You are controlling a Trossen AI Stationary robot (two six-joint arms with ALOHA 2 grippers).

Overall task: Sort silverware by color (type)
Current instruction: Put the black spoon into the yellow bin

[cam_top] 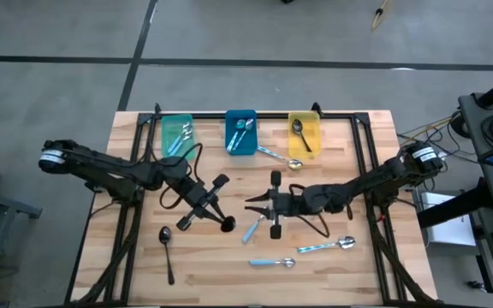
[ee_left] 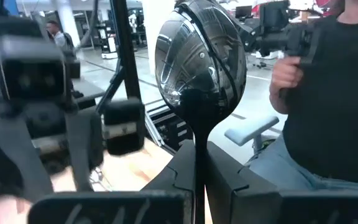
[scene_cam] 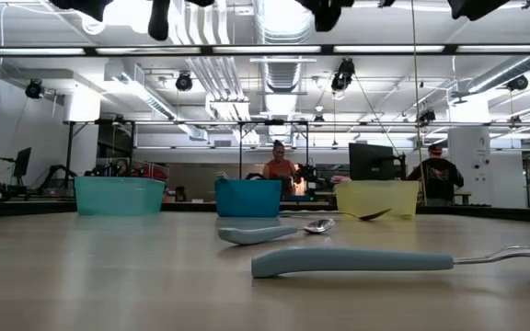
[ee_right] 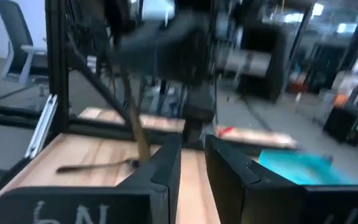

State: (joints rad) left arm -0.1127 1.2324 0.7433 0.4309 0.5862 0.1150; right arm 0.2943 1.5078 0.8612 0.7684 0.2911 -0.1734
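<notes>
The yellow bin (cam_top: 305, 134) is on my right gripper's side. So next my right gripper opens and takes the dark spoon (cam_top: 228, 224) from my left gripper first.
My left gripper (cam_top: 221, 221) (ee_left: 201, 146) hovers above the table's middle, shut on a dark spoon whose bowl (ee_left: 199, 62) sticks out past the fingertips. Facing it from the right is my right gripper (cam_top: 255, 205) (ee_right: 192, 155), open by a narrow gap with nothing seen between the fingers. A blue-handled spoon (cam_top: 252, 229) lies flat on the table just under the right gripper. More blue-handled spoons (cam_top: 272, 262) (cam_top: 325, 245) lie toward the near edge. Another dark spoon (cam_top: 168, 252) lies at the near left. My left gripper pinches the dark spoon between its two fingers at the neck just below the bowl (ee_left: 199, 132). The fingers are level, coming from the table's left. The bowl (cam_top: 228, 226) juts out beyond the fingertips, and the spoon is lifted clear of the table.
Three bins stand along the far edge: a teal one (cam_top: 176, 133) with blue-handled spoons, a blue one (cam_top: 240, 131) with a spoon, and a yellow one (cam_top: 304, 133) with a dark spoon. One spoon (cam_top: 281, 156) lies just before them. A person (ee_left: 328, 93) sits beyond the table.
</notes>
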